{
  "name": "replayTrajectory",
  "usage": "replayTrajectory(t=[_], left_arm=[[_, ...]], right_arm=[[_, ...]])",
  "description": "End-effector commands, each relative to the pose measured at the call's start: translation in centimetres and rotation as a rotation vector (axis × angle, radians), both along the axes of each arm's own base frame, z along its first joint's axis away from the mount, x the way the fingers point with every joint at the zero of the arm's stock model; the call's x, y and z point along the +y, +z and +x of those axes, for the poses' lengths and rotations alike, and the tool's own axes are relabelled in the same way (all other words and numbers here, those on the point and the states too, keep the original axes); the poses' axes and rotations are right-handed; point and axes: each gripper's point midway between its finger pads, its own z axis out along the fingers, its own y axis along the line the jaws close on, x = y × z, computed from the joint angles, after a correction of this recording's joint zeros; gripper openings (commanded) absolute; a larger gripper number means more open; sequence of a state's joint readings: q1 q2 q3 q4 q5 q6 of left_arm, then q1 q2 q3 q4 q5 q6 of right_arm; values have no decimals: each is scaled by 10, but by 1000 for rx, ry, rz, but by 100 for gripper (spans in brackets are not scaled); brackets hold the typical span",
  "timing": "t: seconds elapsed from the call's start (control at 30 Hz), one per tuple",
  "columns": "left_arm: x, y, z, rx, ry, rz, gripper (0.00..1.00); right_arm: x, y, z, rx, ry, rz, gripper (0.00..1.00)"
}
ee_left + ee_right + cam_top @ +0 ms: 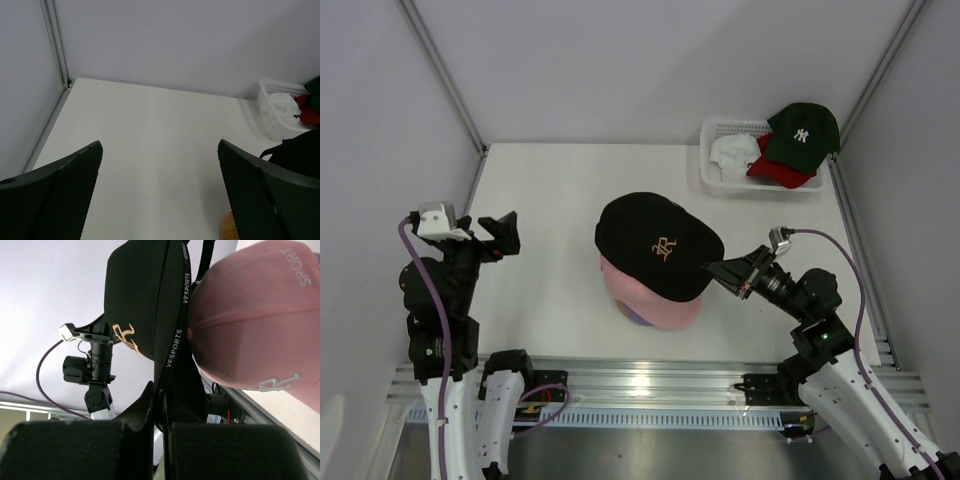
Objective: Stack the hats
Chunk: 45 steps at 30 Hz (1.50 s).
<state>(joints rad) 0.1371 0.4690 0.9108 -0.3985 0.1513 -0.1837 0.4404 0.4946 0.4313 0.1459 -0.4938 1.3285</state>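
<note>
The black cap hangs too far back and is clear of the pink cap's brim (665, 311), so the robot's right gripper should pull the black cap toward the front bar (640, 380) and lower it.
My right gripper (720, 272) is shut on the edge of the black cap (655, 240) and holds it tilted over the pink cap (660, 305). A sliver of the purple cap (632, 313) shows under the pink one. In the right wrist view the black cap's edge (140, 295) runs between my closed jaws (164, 400), beside the pink cap (250, 320). My left gripper (500, 235) is open and empty at the table's left, jaws wide apart (160, 146). The dark green cap (802, 135), red cap (775, 172) and white cap (732, 155) are at the basket.
The white mesh basket (720, 130) stands at the back right corner and also shows in the left wrist view (272, 107). The tan crown of the purple cap (231, 227) peeks out under the other caps. Grey walls with metal rails enclose the table on three sides.
</note>
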Motion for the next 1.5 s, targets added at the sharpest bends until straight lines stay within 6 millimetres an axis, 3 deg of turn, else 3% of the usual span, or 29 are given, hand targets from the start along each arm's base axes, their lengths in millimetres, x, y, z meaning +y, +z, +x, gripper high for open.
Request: replayTrajectory(t=[0.0, 0.1, 0.27, 0.37, 0.5, 0.77, 1.0, 1.17, 1.3, 1.33, 1.47], left_arm=[[3, 6, 1, -24, 15, -11, 99], [2, 5, 2, -21, 7, -11, 100], [1, 5, 2, -18, 1, -13, 100], [1, 6, 1, -24, 3, -10, 99], [0, 6, 1, -24, -2, -12, 99], [-1, 8, -1, -33, -4, -12, 100], [-1, 7, -1, -33, -4, -10, 99], [-2, 8, -2, -36, -8, -11, 100], [-2, 8, -2, -34, -10, -11, 99], [-2, 8, -1, -34, -10, -11, 99], [-1, 8, -2, -36, -7, -11, 99]], right_arm=[[2, 5, -3, -4, 7, 27, 0], [6, -4, -4, 25, 28, 37, 0], [8, 21, -7, 34, 50, 211, 0], [10, 46, -8, -25, 26, 201, 0], [16, 58, -13, -46, 58, 228, 0], [30, 54, -11, -49, 76, 215, 0], [18, 4, -8, 26, -17, 94, 0], [6, -13, -15, 47, -48, 88, 0], [3, -49, -13, 123, -65, 49, 0], [4, -67, -12, 164, -65, 34, 0], [6, -97, -10, 229, -54, 16, 0]])
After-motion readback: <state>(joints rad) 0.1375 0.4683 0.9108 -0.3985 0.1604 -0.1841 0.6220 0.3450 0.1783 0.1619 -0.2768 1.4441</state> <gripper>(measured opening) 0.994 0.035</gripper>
